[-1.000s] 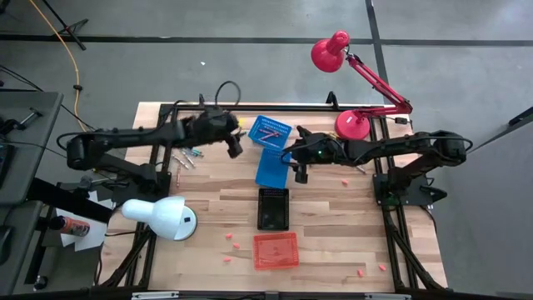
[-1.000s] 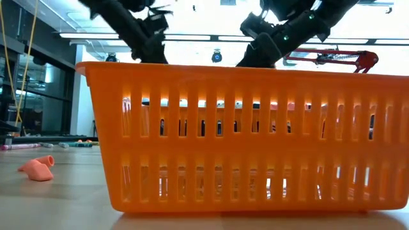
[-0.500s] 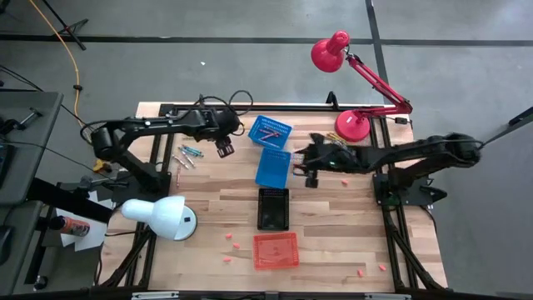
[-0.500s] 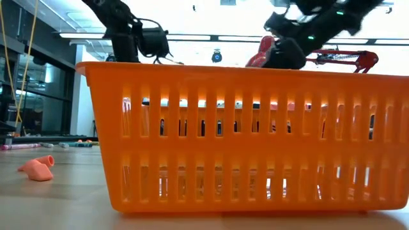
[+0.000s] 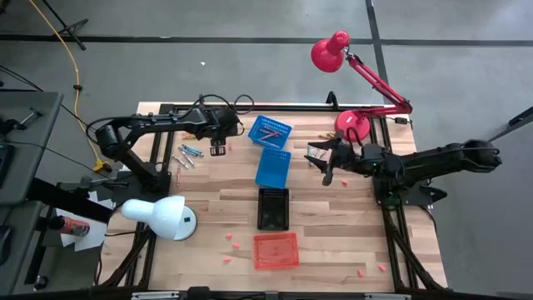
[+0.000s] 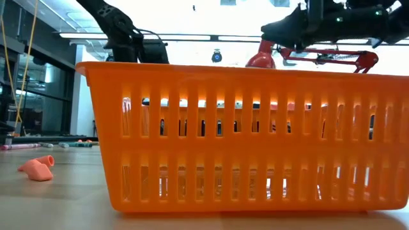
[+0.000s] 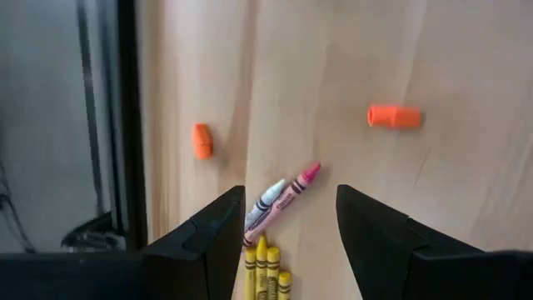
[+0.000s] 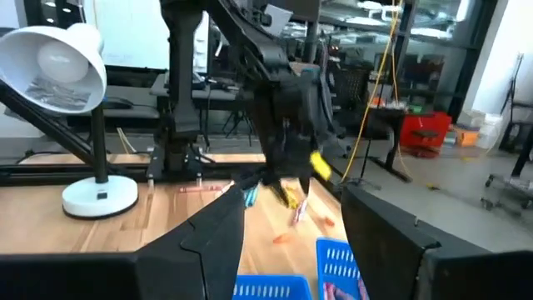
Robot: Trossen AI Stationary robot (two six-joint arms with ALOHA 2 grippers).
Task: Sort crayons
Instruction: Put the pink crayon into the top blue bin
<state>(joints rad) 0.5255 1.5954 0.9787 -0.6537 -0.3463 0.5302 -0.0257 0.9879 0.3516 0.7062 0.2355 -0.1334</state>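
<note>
The pink crayon's tip (image 7: 311, 172) sticks out past the grey crayon. My left gripper should keep going down to that loose tip (image 7: 301, 182) until its fingers close around it.
Several crayons (image 5: 186, 155) lie loose on the wood near the table's far left. In the left wrist view a pink and a grey crayon (image 7: 280, 200) and some yellow ones (image 7: 265, 268) lie on the table. My left gripper (image 5: 218, 150) hangs open and empty above them, its fingers on either side of them in its wrist view. More crayons lie in the far blue basket (image 5: 271, 131). My right gripper (image 5: 326, 170) is open and empty, right of the near blue basket (image 5: 273, 167) and above the table.
A black basket (image 5: 273, 208) and an orange basket (image 5: 275, 250) stand toward the near edge. A white lamp (image 5: 162, 217) is at near left, a red lamp (image 5: 351, 125) at far right. Small orange-pink bits (image 7: 395, 117) lie scattered about.
My left gripper has gone from beside the far blue basket toward the table's left, over the loose crayons. My right gripper has drawn back from the near blue basket toward the table's right edge.
</note>
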